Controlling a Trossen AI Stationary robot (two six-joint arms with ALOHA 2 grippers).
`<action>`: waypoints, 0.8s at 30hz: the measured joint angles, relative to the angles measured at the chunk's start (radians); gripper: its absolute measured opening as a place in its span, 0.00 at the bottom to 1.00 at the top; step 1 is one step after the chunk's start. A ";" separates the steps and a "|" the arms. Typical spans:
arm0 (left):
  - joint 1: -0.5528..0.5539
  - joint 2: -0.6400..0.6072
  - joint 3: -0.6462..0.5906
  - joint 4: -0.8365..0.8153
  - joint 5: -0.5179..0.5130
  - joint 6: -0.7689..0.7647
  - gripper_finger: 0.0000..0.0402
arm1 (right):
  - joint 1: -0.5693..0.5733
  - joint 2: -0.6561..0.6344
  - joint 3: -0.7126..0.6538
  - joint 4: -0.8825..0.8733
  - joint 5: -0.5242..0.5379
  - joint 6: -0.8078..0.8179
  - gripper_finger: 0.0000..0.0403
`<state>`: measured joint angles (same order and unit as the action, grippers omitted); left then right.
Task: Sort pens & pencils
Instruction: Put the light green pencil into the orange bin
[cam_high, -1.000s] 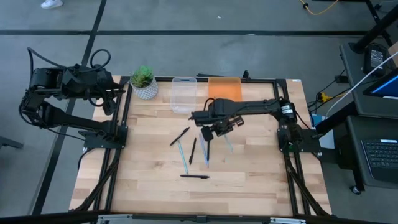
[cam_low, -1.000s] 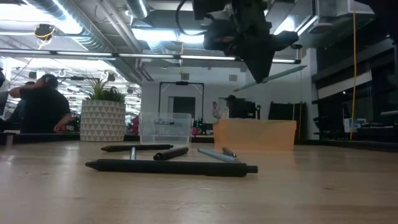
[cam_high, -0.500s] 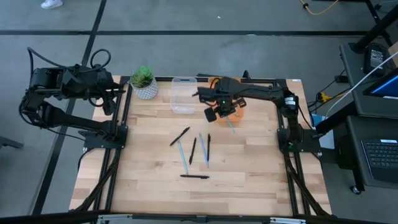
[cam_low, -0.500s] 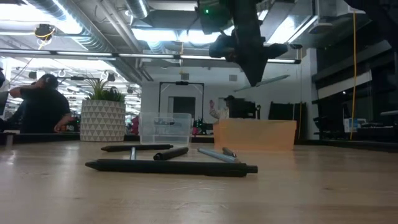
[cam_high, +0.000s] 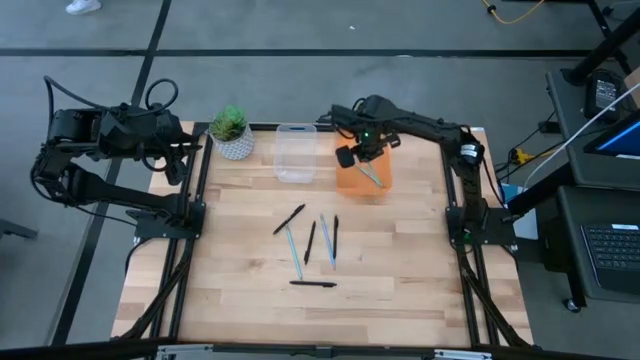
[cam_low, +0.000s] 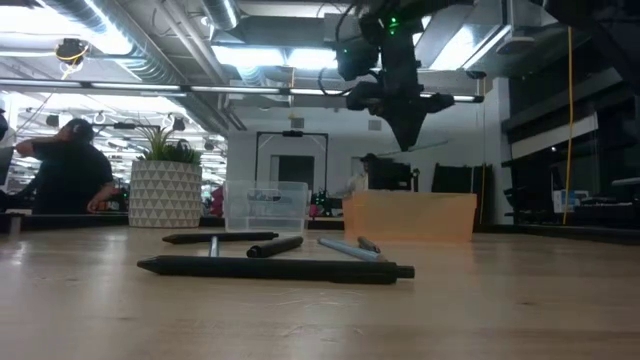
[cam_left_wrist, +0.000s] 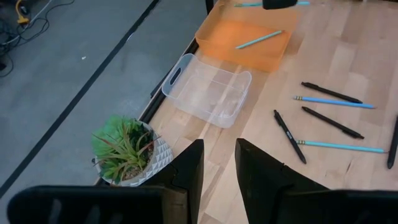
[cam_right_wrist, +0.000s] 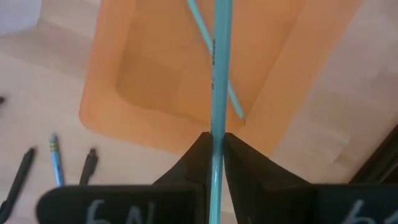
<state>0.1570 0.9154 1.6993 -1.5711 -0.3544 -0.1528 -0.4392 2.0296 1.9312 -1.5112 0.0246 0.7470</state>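
Observation:
The held teal pencil is level above the orange tray that holds its match, so the robot's right gripper goes on going outward and down to the tray's rim and then lets go.
My right gripper hangs over the orange tray at the far edge, shut on a pale teal pencil. Another teal pencil lies flat in the tray. Several black pens and teal pencils lie flat on the wood in mid-table, among them a black one, a teal one and a black one nearest the front. My left gripper waits open off the table's far left corner, with nothing between its fingers. My right gripper pinches the teal pencil's shaft between its two fingers. The fingers point down from above and lie across the pencil. The pencil is lifted clear over the orange tray and sticks out about level to both sides of the fingers.
A clear plastic container stands left of the orange tray, and a potted plant sits at the far left corner. Bare wood lies at the table's left, right and near sides. A person shows in the room beyond, in the low view.
My right gripper has carried the teal pencil from above the cluster in mid-table toward the far edge, out over the orange tray, turning about as it went. It has stayed shut, and the pencil has stayed lifted clear. The pens on the table have not moved.

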 joint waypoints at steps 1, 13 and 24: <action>0.000 0.000 0.000 0.000 0.000 0.000 0.21 | -0.012 0.000 0.000 0.007 0.000 -0.013 0.10; 0.000 0.000 0.000 0.000 0.000 -0.005 0.21 | -0.089 0.004 -0.006 0.061 -0.053 -0.077 0.10; 0.000 0.000 0.000 0.000 0.000 -0.005 0.21 | -0.107 0.018 -0.008 0.084 -0.054 -0.097 0.10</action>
<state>0.1569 0.9157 1.6993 -1.5711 -0.3546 -0.1580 -0.5465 2.0476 1.9233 -1.4269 -0.0292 0.6498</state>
